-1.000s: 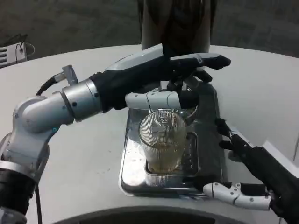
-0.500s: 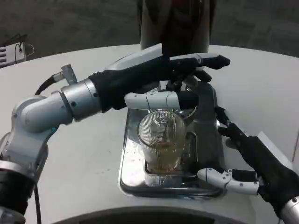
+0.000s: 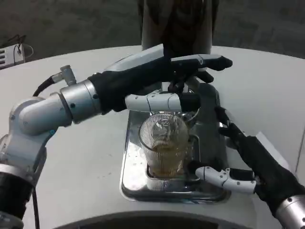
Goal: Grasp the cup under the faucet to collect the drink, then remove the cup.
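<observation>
My gripper should expect a slotted grate hidden (image 3: 167, 167) under the cup, because a rounded outline in the steel drip tray (image 3: 196, 142) shows beside the cup.
A ribbed clear cup (image 3: 164, 143) with amber drink in its lower part stands on the steel drip tray (image 3: 136, 179) below the dispenser's faucet (image 3: 178, 86). My left hand (image 3: 162, 78) lies stretched over the faucet lever, its fingers extended flat above the cup and its thumb across the cup's rim. My right hand (image 3: 240, 157) is open just right of the cup, the thumb low near the cup's base and the fingers spread near the tray's right edge, apart from the glass.
The dark cylindrical dispenser body (image 3: 178, 24) rises behind the tray at the table's far side. The round white table (image 3: 81, 157) spreads to both sides. A white object (image 3: 12, 52) lies at the far left edge.
My right hand has moved left and forward toward the cup, its thumb now near the cup's base. The left hand has stayed on the faucet.
</observation>
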`<state>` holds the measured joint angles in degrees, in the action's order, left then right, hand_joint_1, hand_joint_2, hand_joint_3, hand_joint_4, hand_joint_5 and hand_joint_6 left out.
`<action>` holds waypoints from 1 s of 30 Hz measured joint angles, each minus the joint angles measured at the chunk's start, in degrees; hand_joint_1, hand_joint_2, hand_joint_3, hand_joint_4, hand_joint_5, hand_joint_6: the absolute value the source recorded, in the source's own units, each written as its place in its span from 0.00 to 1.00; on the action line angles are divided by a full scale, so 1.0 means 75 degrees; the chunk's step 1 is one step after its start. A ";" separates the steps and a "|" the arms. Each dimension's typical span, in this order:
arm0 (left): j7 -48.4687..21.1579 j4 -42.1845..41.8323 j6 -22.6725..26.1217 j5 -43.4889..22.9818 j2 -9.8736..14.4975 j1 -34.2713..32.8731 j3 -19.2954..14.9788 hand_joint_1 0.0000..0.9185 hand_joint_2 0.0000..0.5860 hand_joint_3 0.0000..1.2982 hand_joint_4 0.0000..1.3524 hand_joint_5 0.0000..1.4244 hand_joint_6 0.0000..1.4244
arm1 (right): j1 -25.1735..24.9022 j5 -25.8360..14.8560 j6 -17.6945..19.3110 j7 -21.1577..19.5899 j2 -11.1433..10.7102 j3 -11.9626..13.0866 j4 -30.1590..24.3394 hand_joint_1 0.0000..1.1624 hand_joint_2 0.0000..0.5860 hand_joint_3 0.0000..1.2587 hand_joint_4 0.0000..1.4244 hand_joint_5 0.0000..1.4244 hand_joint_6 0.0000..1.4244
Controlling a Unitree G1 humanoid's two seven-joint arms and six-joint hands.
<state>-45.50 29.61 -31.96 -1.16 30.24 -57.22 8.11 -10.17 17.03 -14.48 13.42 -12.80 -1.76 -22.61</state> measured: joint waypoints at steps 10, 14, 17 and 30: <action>0.0000 -0.0148 0.0029 0.0099 0.0057 0.0023 0.0000 0.00 0.08 0.11 0.07 0.13 0.19 | -0.0402 -0.0072 0.0180 -0.0144 0.0037 -0.0244 0.0414 0.66 0.39 0.00 0.00 0.04 0.04; 0.0000 -0.0166 0.0033 0.0104 0.0091 0.0029 -0.0002 0.00 0.08 0.11 0.07 0.13 0.19 | -0.0472 -0.0074 0.0203 -0.0180 0.0053 -0.0279 0.0574 0.66 0.39 0.00 0.00 0.04 0.04; 0.0000 -0.0182 0.0038 0.0118 0.0100 0.0032 -0.0003 0.00 0.08 0.11 0.07 0.13 0.19 | -0.0562 -0.0075 0.0214 -0.0194 0.0089 -0.0334 0.0636 0.65 0.39 0.00 0.00 0.04 0.04; 0.0000 -0.0197 0.0035 0.0161 0.0145 0.0032 -0.0012 0.00 0.08 0.11 0.07 0.13 0.19 | -0.0899 -0.0132 0.0395 -0.0224 0.0121 -0.0425 0.1091 0.65 0.39 0.00 0.00 0.05 0.04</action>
<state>-45.50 28.14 -31.69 0.05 31.33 -56.98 8.02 -16.91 16.04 -11.52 11.74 -11.89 -4.94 -14.43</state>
